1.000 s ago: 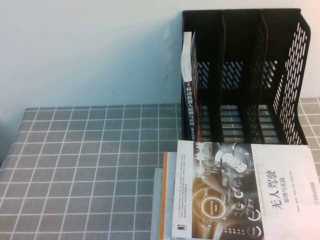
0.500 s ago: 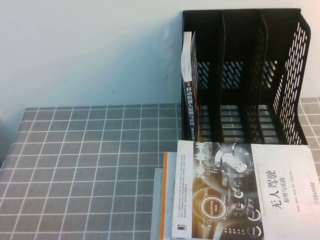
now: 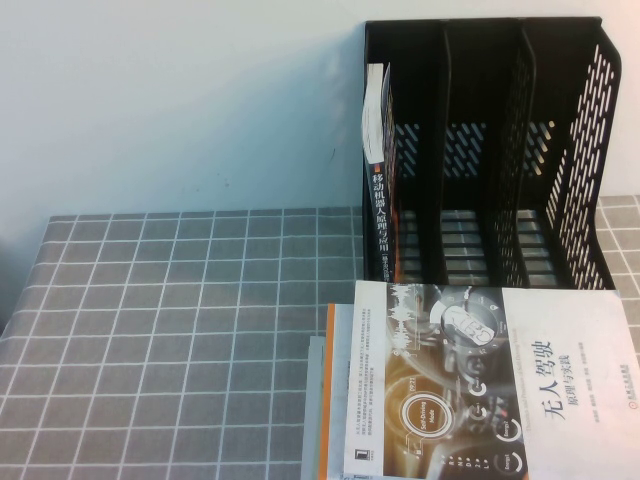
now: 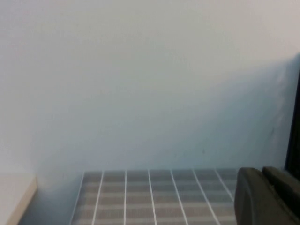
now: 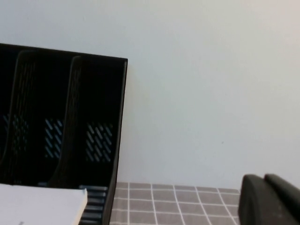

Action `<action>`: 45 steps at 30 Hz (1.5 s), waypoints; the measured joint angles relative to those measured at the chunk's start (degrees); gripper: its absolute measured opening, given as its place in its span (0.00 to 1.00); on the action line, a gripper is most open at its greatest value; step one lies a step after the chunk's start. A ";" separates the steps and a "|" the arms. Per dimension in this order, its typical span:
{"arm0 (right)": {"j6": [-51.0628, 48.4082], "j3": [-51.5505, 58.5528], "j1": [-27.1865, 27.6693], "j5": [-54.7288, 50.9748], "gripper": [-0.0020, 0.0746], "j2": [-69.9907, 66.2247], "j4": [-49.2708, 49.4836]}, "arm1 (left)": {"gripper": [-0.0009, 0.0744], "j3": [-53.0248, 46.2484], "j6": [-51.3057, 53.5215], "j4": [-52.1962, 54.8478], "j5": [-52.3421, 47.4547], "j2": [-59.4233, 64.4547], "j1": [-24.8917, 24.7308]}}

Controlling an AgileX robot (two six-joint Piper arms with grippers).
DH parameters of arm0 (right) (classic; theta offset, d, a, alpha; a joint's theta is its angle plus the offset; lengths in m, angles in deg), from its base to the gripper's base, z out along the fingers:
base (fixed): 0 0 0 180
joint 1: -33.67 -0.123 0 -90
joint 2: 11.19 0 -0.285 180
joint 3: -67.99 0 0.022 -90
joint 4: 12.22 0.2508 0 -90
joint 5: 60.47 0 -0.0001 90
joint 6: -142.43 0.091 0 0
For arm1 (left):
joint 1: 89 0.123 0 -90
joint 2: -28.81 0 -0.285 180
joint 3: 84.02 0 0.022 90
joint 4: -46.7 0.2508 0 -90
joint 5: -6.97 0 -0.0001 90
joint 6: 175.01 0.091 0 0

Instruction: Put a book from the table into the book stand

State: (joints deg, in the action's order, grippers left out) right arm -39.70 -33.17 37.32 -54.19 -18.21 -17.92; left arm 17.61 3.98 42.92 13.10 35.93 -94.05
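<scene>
Next, my right gripper pushes the book's white title end [image 3: 622, 385] until the book's gauge-side edge [image 3: 358, 385], which now rests on the stack below, hangs over for my left gripper.
The book [image 3: 490, 380] lies flat on the table [image 3: 180, 320] at the front right, on top of a small stack, with its white title half to the right and its dark gauge half to the left. The black book stand [image 3: 585, 150] stands just behind it at the back right; its middle and right compartments hold nothing. Neither gripper shows in the high view. My left gripper [image 4: 262, 172] hangs above the grey cloth facing the wall, fingers together with nothing between them. My right gripper [image 5: 265, 178] is likewise shut and empty, to the right of the stand [image 5: 61, 117] and the book's corner [image 5: 42, 206].
A dark-spined book [image 3: 381, 215] with white Chinese letters stands upright in the stand's left compartment. Under the book lie an orange-edged book [image 3: 328, 400] and a pale one [image 3: 314, 420]. The white wall runs behind the table. The left half of the cloth is bare.
</scene>
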 joint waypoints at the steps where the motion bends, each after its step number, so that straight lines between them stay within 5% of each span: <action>1: 0.70 0.00 0.00 -1.03 0.02 0.00 0.00 | 0.01 0.00 -0.08 0.00 -2.53 0.00 0.00; 7: 4.77 0.00 0.00 -9.02 0.02 0.00 0.00 | 0.01 -0.06 -0.14 0.00 -13.87 0.00 0.00; 15: 5.31 0.00 0.00 -12.56 0.02 0.00 0.00 | 0.01 -0.06 0.07 0.13 -15.39 0.00 0.00; 25: 7.22 0.10 0.00 14.82 0.02 0.00 0.13 | 0.01 -0.06 -1.67 -0.70 11.05 0.00 0.00; 35: 0.99 0.10 0.00 19.16 0.02 0.00 1.28 | 0.01 -0.06 -3.24 -0.70 19.86 -0.10 0.00; 40: 0.75 -0.25 0.00 16.30 0.02 0.00 1.94 | 0.01 0.06 -2.84 -0.70 21.69 -0.20 0.00; 45: 2.45 -9.24 0.00 -6.28 0.02 0.00 2.07 | 0.01 10.01 -3.09 -1.58 0.01 -0.21 0.00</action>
State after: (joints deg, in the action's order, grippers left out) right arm -37.24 -42.40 37.32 -60.47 -18.21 -15.85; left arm 27.62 0.89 41.34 13.11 35.72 -94.05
